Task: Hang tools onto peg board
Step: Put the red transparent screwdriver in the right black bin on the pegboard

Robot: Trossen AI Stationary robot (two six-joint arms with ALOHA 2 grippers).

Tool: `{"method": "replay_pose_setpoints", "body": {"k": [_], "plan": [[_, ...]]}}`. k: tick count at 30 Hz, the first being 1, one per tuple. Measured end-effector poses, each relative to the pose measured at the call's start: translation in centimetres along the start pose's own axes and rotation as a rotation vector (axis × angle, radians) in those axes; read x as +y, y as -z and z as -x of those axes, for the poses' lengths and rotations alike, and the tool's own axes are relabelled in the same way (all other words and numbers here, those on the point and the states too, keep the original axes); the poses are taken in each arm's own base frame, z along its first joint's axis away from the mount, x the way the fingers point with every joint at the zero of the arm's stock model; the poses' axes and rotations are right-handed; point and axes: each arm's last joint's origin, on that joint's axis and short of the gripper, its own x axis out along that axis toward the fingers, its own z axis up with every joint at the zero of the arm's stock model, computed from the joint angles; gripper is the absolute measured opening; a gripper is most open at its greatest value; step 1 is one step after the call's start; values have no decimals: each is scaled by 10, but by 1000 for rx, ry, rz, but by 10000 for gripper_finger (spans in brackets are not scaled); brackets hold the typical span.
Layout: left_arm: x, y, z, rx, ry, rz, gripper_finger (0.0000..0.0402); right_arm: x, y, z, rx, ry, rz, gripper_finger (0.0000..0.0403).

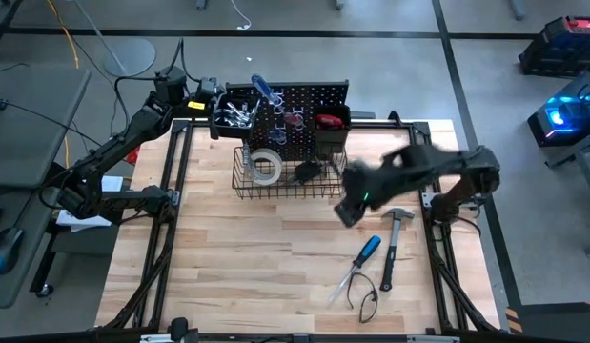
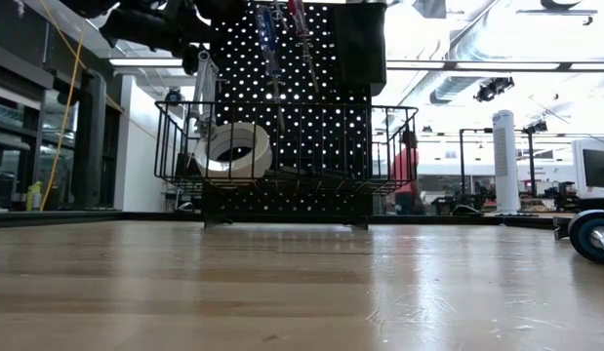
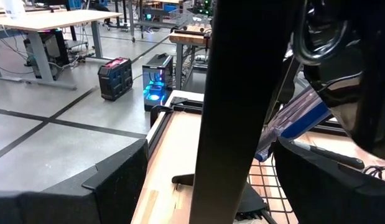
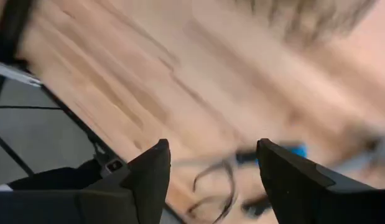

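Note:
My right gripper is to take the screwdriver by its handle (image 2: 298, 18), lift it clear, then put it in the right black bin, as the red screwdriver (image 2: 310, 64) still hangs in its peg-board hook.
The peg board (image 1: 299, 105) stands upright at the table's far side. It carries a bin of silver wrenches (image 1: 235, 112), a second bin (image 1: 333, 120) and a wire basket (image 1: 285, 176), in which the white tape roll (image 2: 233, 148) lies. A blue-handled screwdriver (image 1: 262, 90) hangs on the board. My left gripper (image 3: 208, 168) is open at the board's left end, a finger on either side of the board's edge (image 3: 242, 93). My right gripper (image 4: 211, 162) hangs open and empty above the table right of the basket, over a blue screwdriver (image 1: 368, 252) and a hammer (image 1: 392, 250).
A dark looped tool (image 1: 367, 299) lies near the table's front right, beside the screwdriver's tip. Bare wooden tabletop (image 1: 247, 257) spreads across the middle and left. A person in red (image 2: 407, 166) stands far behind the board.

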Motion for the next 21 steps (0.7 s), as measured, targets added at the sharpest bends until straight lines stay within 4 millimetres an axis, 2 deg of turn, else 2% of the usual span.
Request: {"method": "replay_pose_setpoints", "body": {"k": [4, 8, 14, 21], "plan": [[0, 0, 0, 0, 0, 0, 323, -4, 26, -39, 116, 126, -148, 225], [0, 0, 0, 0, 0, -1, 323, -9, 44, -70, 133, 167, -229, 225], [0, 0, 0, -1, 0, -9, 323, -20, 58, -87, 121, 97, -331, 224], [0, 0, 0, 0, 0, -2, 323, -30, 63, -93, 122, 55, -373, 224]]}}
